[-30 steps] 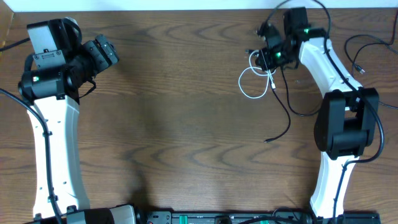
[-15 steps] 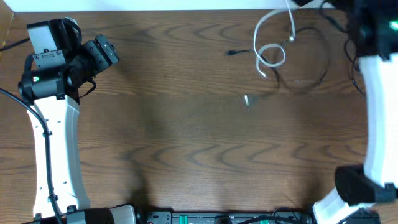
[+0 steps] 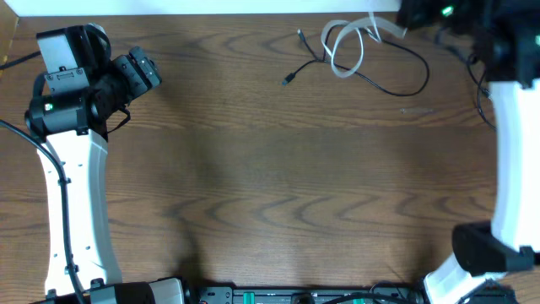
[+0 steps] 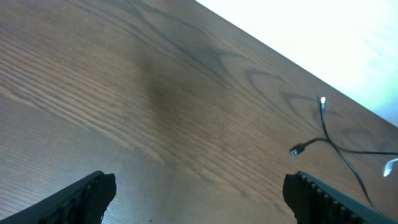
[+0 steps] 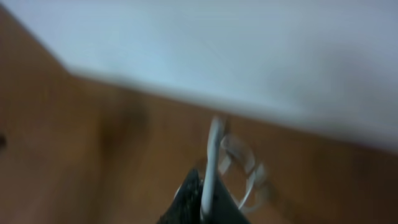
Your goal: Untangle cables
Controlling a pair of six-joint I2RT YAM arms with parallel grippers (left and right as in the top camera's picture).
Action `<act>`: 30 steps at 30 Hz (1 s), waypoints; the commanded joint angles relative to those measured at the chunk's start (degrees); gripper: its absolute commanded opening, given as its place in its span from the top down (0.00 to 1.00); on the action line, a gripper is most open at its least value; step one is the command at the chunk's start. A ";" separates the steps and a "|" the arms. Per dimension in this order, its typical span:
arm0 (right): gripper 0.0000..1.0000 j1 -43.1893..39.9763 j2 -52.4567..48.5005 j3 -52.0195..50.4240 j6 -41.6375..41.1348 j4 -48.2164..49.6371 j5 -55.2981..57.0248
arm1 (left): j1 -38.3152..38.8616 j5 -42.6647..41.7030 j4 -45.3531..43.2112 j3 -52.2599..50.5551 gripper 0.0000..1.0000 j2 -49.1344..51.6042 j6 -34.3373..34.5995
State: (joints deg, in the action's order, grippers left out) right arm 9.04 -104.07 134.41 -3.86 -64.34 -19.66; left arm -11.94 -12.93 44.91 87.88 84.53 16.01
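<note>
I should use my right gripper to bring the white cable's loops (image 3: 344, 52) to the table's middle (image 3: 316, 152) within my left gripper's reach, because they circle the black cable near the table's far edge.
The white cable (image 3: 344, 46) hangs in loose loops near the far edge of the table, with a thin black cable (image 3: 396, 76) threaded through it. The black cable's plug end (image 3: 288, 81) lies to the left. My right gripper (image 3: 405, 21) is raised at the far right and shut on the white cable; the blurred right wrist view shows the white cable (image 5: 213, 155) pinched between my dark fingers (image 5: 186, 196). My left gripper (image 3: 139, 72) is open and empty at the far left, well away from the cables. In the left wrist view its fingers (image 4: 93, 190) stand wide apart, and the black plug (image 4: 297, 150) lies far ahead.
The white wall band (image 3: 211, 7) runs along the table's far edge. More thin black cords (image 3: 483, 80) lie at the right edge, partly hidden by my right arm (image 3: 515, 152). My left arm (image 3: 72, 186) stands at the left side.
My right gripper has risen and swung toward the far right edge with the white cable, dragging it and the black cable toward the far edge. The left arm has not moved.
</note>
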 commanded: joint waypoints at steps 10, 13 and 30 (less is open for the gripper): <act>0.99 4.24 -8.20 0.96 0.48 -12.83 -18.95 | -0.26 0.79 0.07 0.09 0.08 0.46 -0.96; 0.99 4.13 -7.19 1.60 -0.09 -12.94 -14.51 | -0.26 0.79 0.07 0.09 0.08 0.46 -0.96; 0.99 10.86 -11.10 -6.14 -4.15 -19.74 -2.10 | -0.26 0.79 0.07 0.09 0.08 0.46 -0.96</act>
State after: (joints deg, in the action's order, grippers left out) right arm 17.87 -113.06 131.00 -7.44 -83.72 -24.08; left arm -11.97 -12.93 44.91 87.88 84.55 16.01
